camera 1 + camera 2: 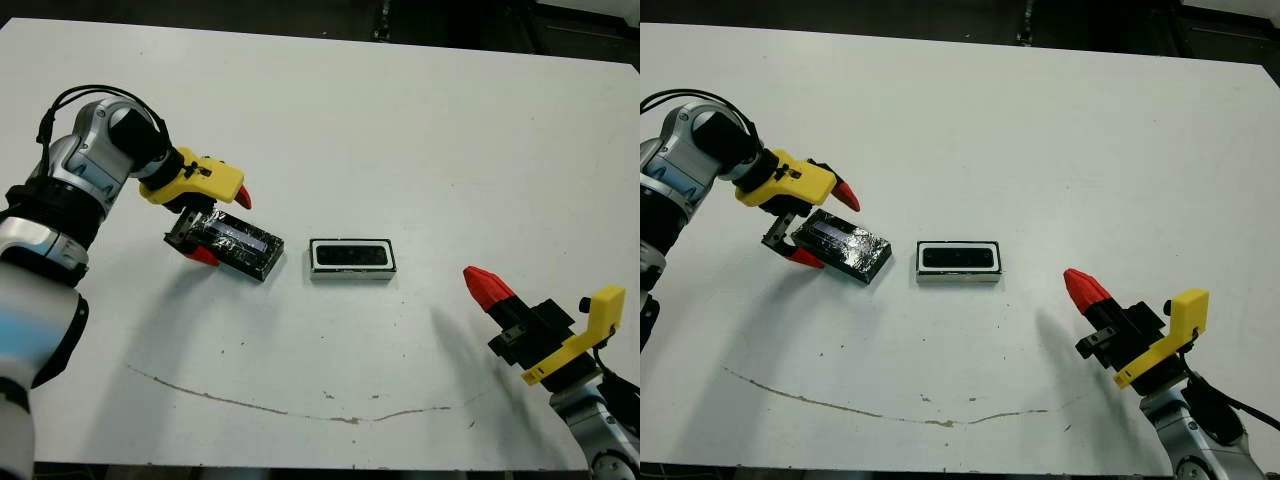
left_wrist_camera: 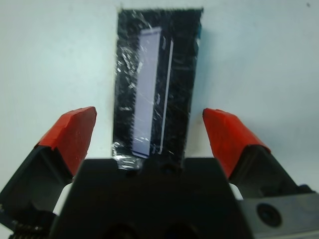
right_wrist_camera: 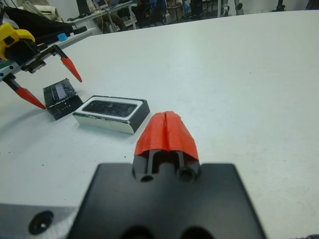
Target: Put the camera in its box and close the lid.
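Note:
The black lid (image 1: 238, 241) has deep sides (image 1: 271, 264), so it will slide down around the white box and cover the box's sides when the robot lowers it.
The glossy black lid (image 1: 238, 243), with its pale stripe, lies flat on the table left of centre. My left gripper (image 1: 224, 227) is open and straddles the lid's left end, one red finger on each side; the left wrist view shows the lid (image 2: 154, 84) running out between the spread fingertips (image 2: 75, 129). To the right of the lid, a small gap away, stands the white box (image 1: 316, 258) with the black phone (image 1: 352, 256) lying inside it. My right gripper (image 1: 480, 280) is shut on nothing and hovers at the front right, well away from the box.
A thin brownish scuff line (image 1: 250, 405) runs across the table near its front edge. Beyond the table's far edge there are dark floor and furniture (image 3: 149, 10).

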`<state>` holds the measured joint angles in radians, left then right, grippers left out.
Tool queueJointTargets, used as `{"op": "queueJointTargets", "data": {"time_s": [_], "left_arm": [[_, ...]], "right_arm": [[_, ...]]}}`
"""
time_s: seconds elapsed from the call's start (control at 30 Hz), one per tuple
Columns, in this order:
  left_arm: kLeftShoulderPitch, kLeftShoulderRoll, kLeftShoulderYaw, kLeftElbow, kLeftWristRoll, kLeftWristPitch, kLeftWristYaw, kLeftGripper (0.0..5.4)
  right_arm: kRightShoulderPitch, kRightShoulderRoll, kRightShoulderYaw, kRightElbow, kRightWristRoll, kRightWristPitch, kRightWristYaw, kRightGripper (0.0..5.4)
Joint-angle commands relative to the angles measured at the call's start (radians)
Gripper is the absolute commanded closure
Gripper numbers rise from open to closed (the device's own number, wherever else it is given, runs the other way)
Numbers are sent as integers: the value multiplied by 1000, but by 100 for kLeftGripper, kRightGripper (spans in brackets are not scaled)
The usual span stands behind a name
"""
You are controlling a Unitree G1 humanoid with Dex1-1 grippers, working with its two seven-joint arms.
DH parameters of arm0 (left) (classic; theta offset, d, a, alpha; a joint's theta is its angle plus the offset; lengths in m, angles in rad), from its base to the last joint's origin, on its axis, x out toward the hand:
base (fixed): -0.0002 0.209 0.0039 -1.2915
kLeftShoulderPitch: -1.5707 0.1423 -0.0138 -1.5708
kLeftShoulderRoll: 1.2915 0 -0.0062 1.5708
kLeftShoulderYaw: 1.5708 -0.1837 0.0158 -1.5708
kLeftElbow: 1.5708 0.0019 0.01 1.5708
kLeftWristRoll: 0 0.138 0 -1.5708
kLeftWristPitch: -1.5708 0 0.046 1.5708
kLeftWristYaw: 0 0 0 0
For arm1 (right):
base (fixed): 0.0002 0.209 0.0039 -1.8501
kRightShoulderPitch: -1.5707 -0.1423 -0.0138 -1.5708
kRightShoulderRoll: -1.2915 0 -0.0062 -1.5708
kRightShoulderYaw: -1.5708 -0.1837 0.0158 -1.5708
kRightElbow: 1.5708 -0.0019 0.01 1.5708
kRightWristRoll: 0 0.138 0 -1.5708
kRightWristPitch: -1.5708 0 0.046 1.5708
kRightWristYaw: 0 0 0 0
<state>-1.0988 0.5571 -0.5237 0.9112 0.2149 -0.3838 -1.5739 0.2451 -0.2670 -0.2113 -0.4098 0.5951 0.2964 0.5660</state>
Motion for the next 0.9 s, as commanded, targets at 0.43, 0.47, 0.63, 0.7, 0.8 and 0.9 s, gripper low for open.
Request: {"op": "queueJointTargets", "data": {"time_s": [0.43,0.47,0.63,0.7,0.8,0.9], "left_arm": [[43,-26,59,29,22,243,35,64],[52,-24,67,14,15,246,36,81],[96,-15,107,-42,-16,268,47,155],[104,-16,114,-52,-23,288,40,187],[110,-14,122,-66,-31,308,26,220],[106,-13,125,-67,-43,321,-11,223]], "right_arm": [[5,-16,-4,12,10,-3,8,540],[6,-15,-4,13,11,-3,9,540],[5,-19,-3,15,8,0,7,540],[5,-16,-3,15,7,-4,7,540],[5,-19,-3,15,9,4,4,540],[5,-23,-1,12,-2,7,-2,540]]}}
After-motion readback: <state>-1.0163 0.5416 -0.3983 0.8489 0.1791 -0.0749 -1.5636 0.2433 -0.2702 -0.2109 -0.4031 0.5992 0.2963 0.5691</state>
